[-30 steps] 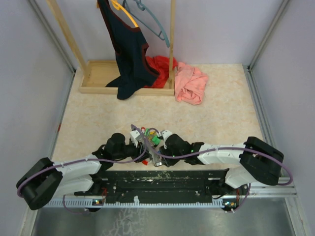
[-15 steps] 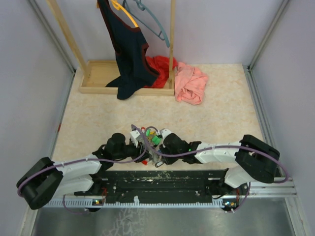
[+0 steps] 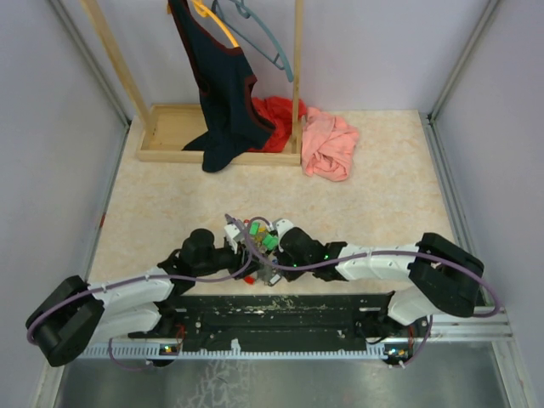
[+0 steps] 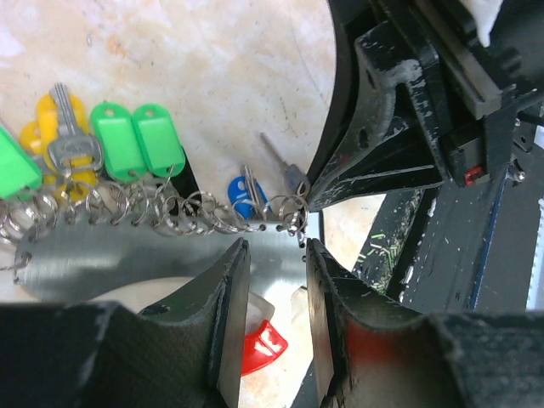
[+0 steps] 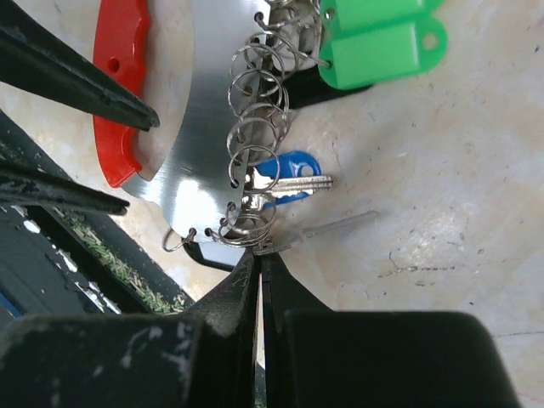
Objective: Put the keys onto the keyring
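Observation:
I should pinch the corner ring (image 4: 291, 214) with my left gripper before my right gripper opens, because my right gripper's fingers are busy at the silver key's head (image 4: 296, 178) beside the plate's edge.
The keyring is a steel plate (image 4: 127, 263) (image 5: 200, 102) with a red handle (image 5: 119, 76) and a row of split rings along its edge. Green tags (image 4: 136, 140), a yellow tag (image 4: 47, 115) and a blue-headed key (image 5: 285, 166) hang from the rings. My left gripper (image 4: 276, 246) straddles the red handle (image 4: 265, 347), and its fingers (image 5: 76, 85) show on either side of it. My right gripper (image 5: 260, 255) is shut on a plain silver key (image 5: 331, 225), whose head sits in the corner ring. Both grippers meet low in the top view at the keyring (image 3: 265, 270).
A wooden rack (image 3: 170, 127) stands at the back with a dark garment (image 3: 223, 93) and hangers. Red cloth (image 3: 276, 115) and pink cloth (image 3: 330, 143) lie beside it. The black mounting strip (image 3: 280, 310) runs along the near edge.
The right arm has drawn in slightly to the left, toward the plate. The left arm has shifted a little the same way. The keyring stays between both grippers.

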You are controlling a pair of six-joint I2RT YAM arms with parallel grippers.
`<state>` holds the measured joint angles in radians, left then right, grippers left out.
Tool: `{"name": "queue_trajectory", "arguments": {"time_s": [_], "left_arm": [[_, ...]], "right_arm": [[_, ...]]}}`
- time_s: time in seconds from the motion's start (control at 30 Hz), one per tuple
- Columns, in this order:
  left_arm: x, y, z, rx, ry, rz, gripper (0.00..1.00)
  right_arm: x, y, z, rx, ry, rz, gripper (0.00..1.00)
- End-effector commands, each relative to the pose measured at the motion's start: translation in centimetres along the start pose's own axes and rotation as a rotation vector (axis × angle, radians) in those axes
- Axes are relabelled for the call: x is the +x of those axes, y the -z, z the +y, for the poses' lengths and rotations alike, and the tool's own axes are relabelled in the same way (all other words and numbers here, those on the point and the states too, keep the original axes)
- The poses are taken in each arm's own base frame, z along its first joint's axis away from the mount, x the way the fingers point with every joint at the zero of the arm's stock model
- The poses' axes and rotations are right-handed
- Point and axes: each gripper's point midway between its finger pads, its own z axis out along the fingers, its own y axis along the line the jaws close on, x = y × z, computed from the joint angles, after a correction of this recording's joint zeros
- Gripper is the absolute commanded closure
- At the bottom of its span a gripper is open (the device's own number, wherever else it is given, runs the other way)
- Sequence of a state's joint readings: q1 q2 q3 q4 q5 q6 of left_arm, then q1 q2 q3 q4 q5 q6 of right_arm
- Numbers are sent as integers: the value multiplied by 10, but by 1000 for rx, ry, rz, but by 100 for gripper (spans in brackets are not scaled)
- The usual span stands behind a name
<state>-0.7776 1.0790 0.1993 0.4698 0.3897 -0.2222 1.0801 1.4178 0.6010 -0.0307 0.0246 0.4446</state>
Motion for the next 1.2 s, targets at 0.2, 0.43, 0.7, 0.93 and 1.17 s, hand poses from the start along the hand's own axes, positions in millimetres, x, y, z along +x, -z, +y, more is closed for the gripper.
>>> {"name": "queue_trajectory", "arguments": {"time_s": [0.2,0.43,0.7,0.93,1.17], "left_arm": [[-27,1,-9,52,-166,-109,62],[-30,-3,-11,83,-203,-137,65],[-32,-4,-12,94,-218,-169,65],[-33,-9,-15,124,-227,-173,71],[-26,-18,-17,164,-253,-136,72]], "right_arm": [[-63,22,15,6,146,-139,100],[-74,31,13,33,222,-136,100],[-91,39,15,18,258,-174,100],[-103,41,19,-8,270,-206,100],[-107,38,21,-10,275,-206,100]]}}
